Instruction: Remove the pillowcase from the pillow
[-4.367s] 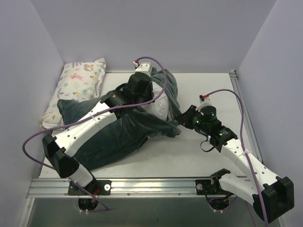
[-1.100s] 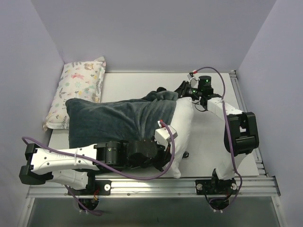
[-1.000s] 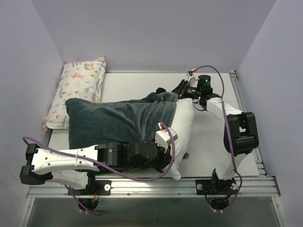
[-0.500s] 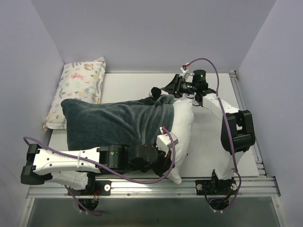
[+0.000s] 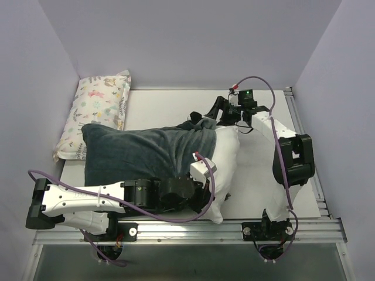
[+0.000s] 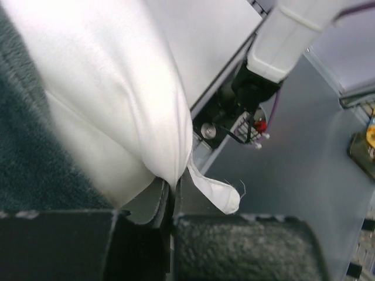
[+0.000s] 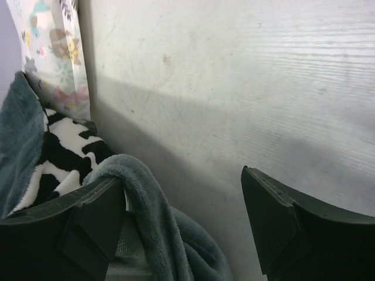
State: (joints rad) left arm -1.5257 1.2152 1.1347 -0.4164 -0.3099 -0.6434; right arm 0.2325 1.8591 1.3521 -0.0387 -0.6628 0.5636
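Note:
The pillow's near corner (image 5: pixel 214 213) is pinched in my left gripper, so my left gripper should open and pull the pillowcase's loose far edge (image 5: pixel 204 123) while my right gripper holds the pillow's white end.
The dark grey-green pillowcase (image 5: pixel 140 155) covers the left part of the white pillow (image 5: pixel 227 158), whose right end sticks out bare. My left gripper (image 5: pixel 208 201) is shut on the pillow's near corner; in the left wrist view the white pillow (image 6: pixel 111 88) narrows into the pinched jaws of the left gripper (image 6: pixel 172 190), with a small white tag (image 6: pixel 218 190) beside them. My right gripper (image 5: pixel 205 113) stands open over the case's far edge. In the right wrist view a plush fold of the pillowcase (image 7: pixel 149 222) drapes against the left finger of the right gripper (image 7: pixel 179 178), ungripped.
A small pillow with a pastel animal print (image 5: pixel 99 108) lies against the left wall at the back. The case's black-and-white patterned inner side (image 7: pixel 64 146) shows. The table's metal front rail (image 5: pixel 193 231) runs right by the pillow's near corner.
My right gripper has opened and let go of the pillowcase's far edge, which has sagged back onto the pillow. The left gripper keeps its grip on the pillow's corner.

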